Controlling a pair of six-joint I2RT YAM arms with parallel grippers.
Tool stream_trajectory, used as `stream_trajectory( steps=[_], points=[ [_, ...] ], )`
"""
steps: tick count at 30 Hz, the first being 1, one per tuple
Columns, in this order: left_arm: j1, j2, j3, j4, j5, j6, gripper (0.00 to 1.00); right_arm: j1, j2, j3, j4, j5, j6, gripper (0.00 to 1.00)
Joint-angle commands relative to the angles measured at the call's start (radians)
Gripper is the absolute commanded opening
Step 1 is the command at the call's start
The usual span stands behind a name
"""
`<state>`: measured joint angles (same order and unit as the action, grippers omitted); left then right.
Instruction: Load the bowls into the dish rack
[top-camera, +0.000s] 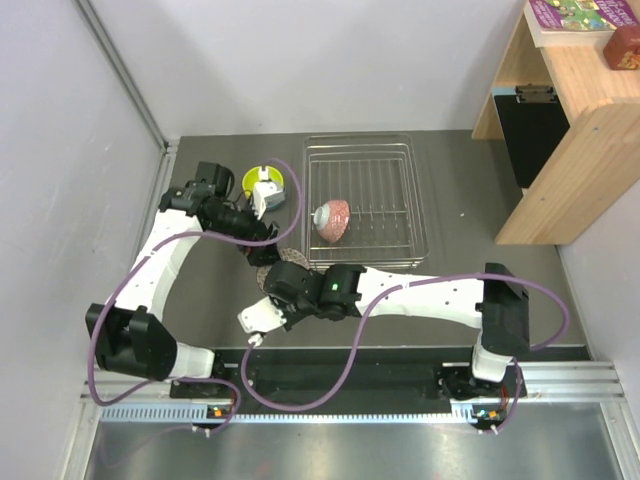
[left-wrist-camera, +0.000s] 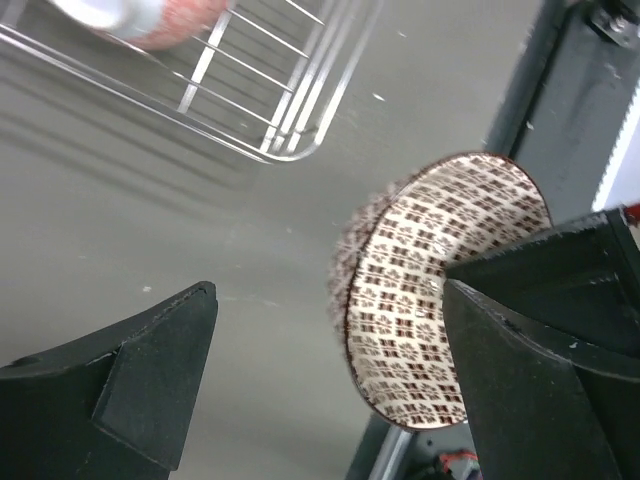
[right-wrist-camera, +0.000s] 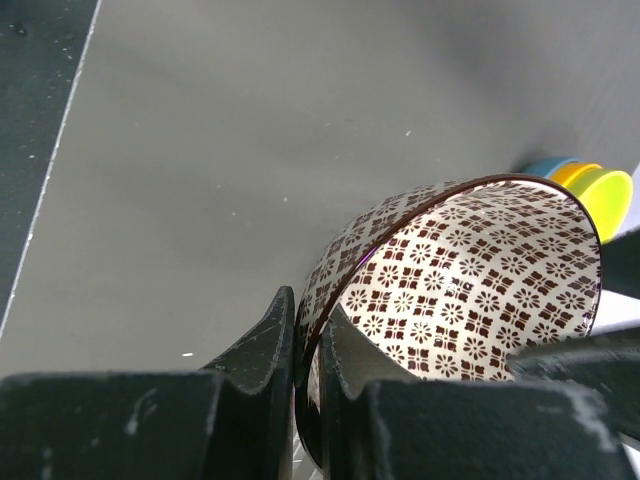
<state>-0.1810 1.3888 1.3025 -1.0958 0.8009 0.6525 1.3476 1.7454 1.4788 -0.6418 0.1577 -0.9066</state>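
My left gripper should back off first, because its open fingers are around the white bowl (left-wrist-camera: 412, 290). My right gripper will then carry the bowl to the rack's empty wires (top-camera: 386, 212).
A white bowl with a brownish pattern (right-wrist-camera: 470, 290) stands on edge over the grey table, and my right gripper (right-wrist-camera: 308, 312) is shut on its rim. In the left wrist view the same bowl (left-wrist-camera: 420, 300) lies between the wide-open jaws of my left gripper (left-wrist-camera: 328, 290), close to the right finger (left-wrist-camera: 540, 340); contact cannot be told. From above only a sliver of this bowl (top-camera: 288, 253) shows between the two wrists. The dish rack (top-camera: 420, 200) holds a pinkish-red patterned bowl (top-camera: 332, 220) tilted on its side. A lime-yellow bowl (top-camera: 250, 180) sits left of the rack, stacked on orange and blue ones (right-wrist-camera: 560, 170).
A wooden shelf (top-camera: 570, 120) with a black panel (top-camera: 540, 135) stands at the right, beyond the rack. A black base strip (top-camera: 400, 372) runs along the near edge. A grey wall closes the left side. The rack's corner wires (left-wrist-camera: 290, 140) lie just beyond the left fingers.
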Motion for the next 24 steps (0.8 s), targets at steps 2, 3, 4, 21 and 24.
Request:
stream_trajectory(
  steps=[2, 3, 4, 21, 24],
  points=[
    [0.003, -0.089, 0.003, 0.206, -0.023, -0.151, 0.99, 0.012, -0.009, 0.005, 0.014, -0.040, 0.026, 0.00],
    [0.003, -0.094, 0.007, 0.211, -0.032, -0.157, 0.99, 0.010, -0.007, 0.005, 0.011, -0.059, 0.029, 0.00],
    [0.003, -0.105, 0.014, 0.217, -0.037, -0.157, 0.99, 0.010, -0.003, 0.003, 0.002, -0.070, 0.035, 0.00],
    [0.040, -0.347, -0.140, 0.577, -0.437, -0.387, 0.99, -0.030, -0.040, 0.046, -0.096, -0.417, 0.109, 0.00],
    [0.109, -0.327, -0.149, 0.619, -0.493, -0.436, 0.99, -0.076, -0.076, 0.057, -0.099, -0.510, 0.140, 0.00]
  ],
)
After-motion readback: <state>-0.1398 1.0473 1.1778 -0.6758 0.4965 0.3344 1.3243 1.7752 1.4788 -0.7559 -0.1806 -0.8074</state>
